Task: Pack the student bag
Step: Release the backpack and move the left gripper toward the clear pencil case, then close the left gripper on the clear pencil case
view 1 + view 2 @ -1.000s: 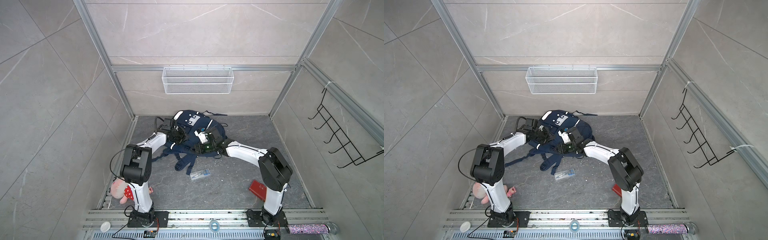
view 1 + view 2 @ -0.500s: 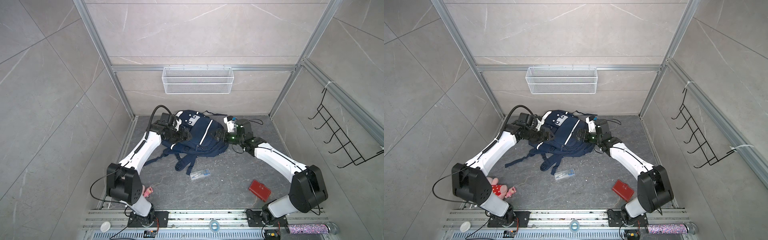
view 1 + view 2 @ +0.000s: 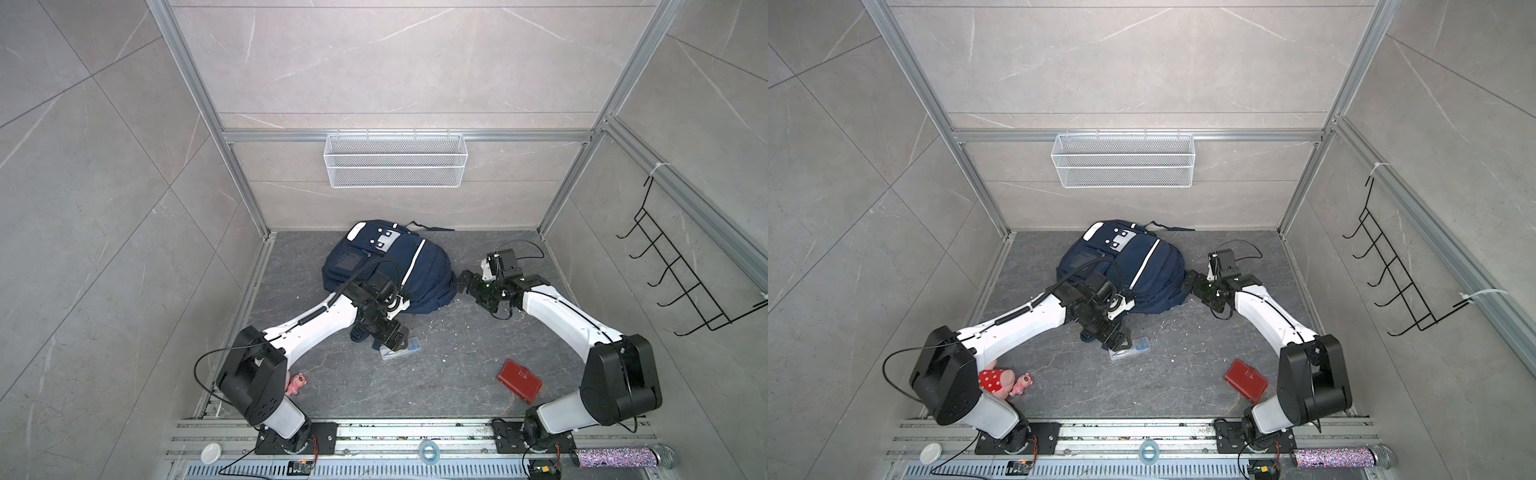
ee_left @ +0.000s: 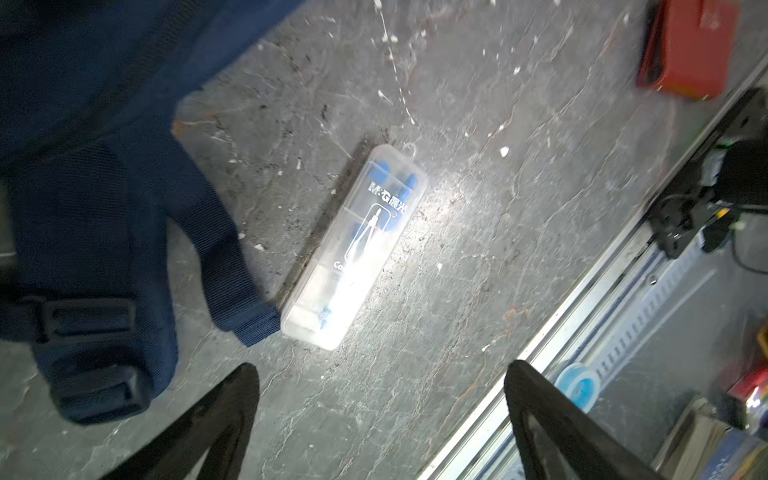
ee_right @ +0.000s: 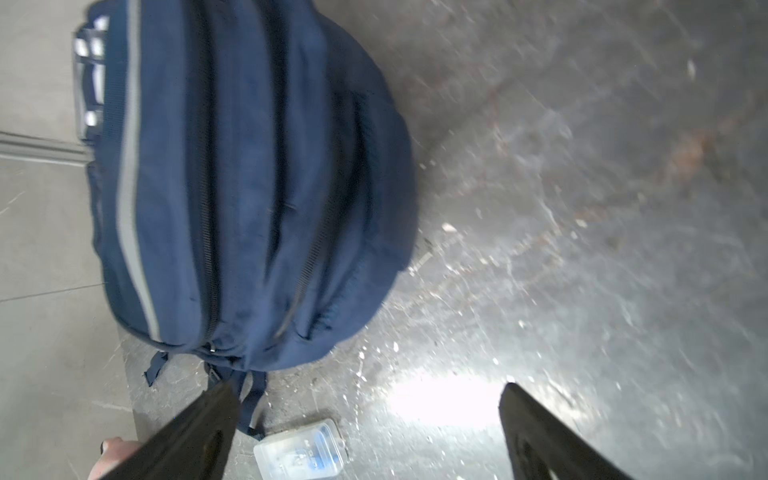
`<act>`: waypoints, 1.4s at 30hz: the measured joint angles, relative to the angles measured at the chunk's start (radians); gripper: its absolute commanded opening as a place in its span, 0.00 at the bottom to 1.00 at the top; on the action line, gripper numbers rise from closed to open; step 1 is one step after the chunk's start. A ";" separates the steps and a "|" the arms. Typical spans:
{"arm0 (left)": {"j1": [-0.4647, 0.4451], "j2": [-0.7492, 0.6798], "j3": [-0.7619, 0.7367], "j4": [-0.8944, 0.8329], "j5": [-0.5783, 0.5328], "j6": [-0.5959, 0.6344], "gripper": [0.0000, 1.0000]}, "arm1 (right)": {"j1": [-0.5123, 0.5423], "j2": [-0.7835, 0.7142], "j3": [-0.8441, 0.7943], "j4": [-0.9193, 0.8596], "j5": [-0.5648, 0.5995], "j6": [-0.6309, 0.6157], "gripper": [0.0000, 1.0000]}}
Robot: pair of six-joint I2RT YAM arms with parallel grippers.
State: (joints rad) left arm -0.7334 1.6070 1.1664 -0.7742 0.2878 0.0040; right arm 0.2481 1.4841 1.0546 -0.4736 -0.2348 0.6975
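Observation:
The compass case's middle (image 4: 357, 244) is clear of the bag strap, so my left gripper should go on moving its open fingers down until they are around the case's long sides (image 4: 385, 262).
The student bag (image 3: 419, 266) (image 3: 1154, 266), navy with white stripes, lies at the back of the floor, its zips closed in the right wrist view (image 5: 249, 187). My left gripper (image 3: 395, 337) (image 3: 1116, 338) hovers open over a clear plastic compass case (image 3: 412, 345) (image 3: 1138, 345) in front of the bag. In the left wrist view the case (image 4: 357, 245) lies beyond the open gripper (image 4: 380, 374), next to a bag strap (image 4: 104, 249). My right gripper (image 3: 468, 286) (image 3: 1192, 286) (image 5: 370, 390) stands open and empty just right of the bag.
A red wallet (image 3: 519, 381) (image 3: 1246, 380) lies front right. A pink plush toy (image 3: 296, 382) (image 3: 1003, 382) sits by the left arm's base. A wire basket (image 3: 395, 160) hangs on the back wall and a hook rack (image 3: 685, 282) on the right wall.
Both grippers have opened and pulled off the bag. The left arm swung forward over the compass case; the right arm drew back to the bag's right side.

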 measured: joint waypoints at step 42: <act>-0.171 0.259 0.029 0.064 -0.309 0.084 0.72 | -0.017 0.003 -0.060 0.026 0.021 0.026 1.00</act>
State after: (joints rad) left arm -0.9047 1.8664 1.1957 -0.7101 -0.0216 0.0883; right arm 0.2314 1.4872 0.9943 -0.4473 -0.2138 0.7231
